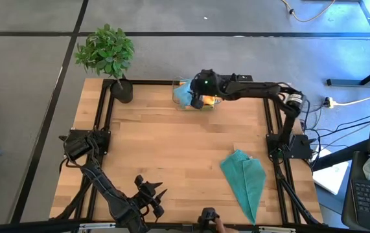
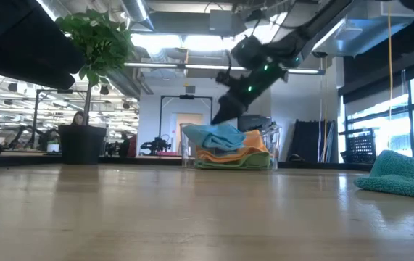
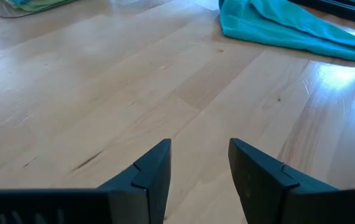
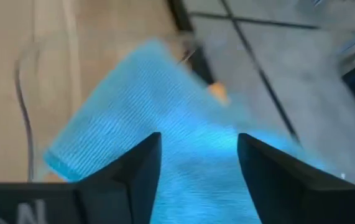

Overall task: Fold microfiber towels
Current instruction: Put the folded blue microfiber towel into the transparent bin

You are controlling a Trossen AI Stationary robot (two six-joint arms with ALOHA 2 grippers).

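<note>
The blue towel puffs out over the bin's rim (image 2: 188, 132), so my right gripper should push down into the towel pile (image 2: 227, 142) before it goes to the teal towel.
A clear bin (image 1: 182, 103) at the table's far edge holds a pile of microfiber towels: blue (image 2: 217, 135) on top, orange (image 2: 256, 148) under it, lime green (image 2: 225, 164) at the bottom. My right gripper (image 4: 199, 142) hangs open over the bin, slanting down, with the blue towel (image 4: 133, 118) just beyond its fingertips. A teal towel (image 1: 246, 181) lies folded to a long pointed shape on the near right of the table. My left gripper (image 3: 199, 149) waits open above bare wood near the front edge, left of the middle. My right gripper stands with its fingers apart right over the blue towel in the bin. Whether the fingertips touch the cloth, I cannot tell.
A potted plant (image 1: 110, 55) stands at the far left corner. A black frame rail (image 1: 104, 123) runs around the tabletop. The wide middle of the wooden table (image 1: 172, 149) is bare. Beside the table's right edge lie cables and a laptop (image 1: 369, 194).
</note>
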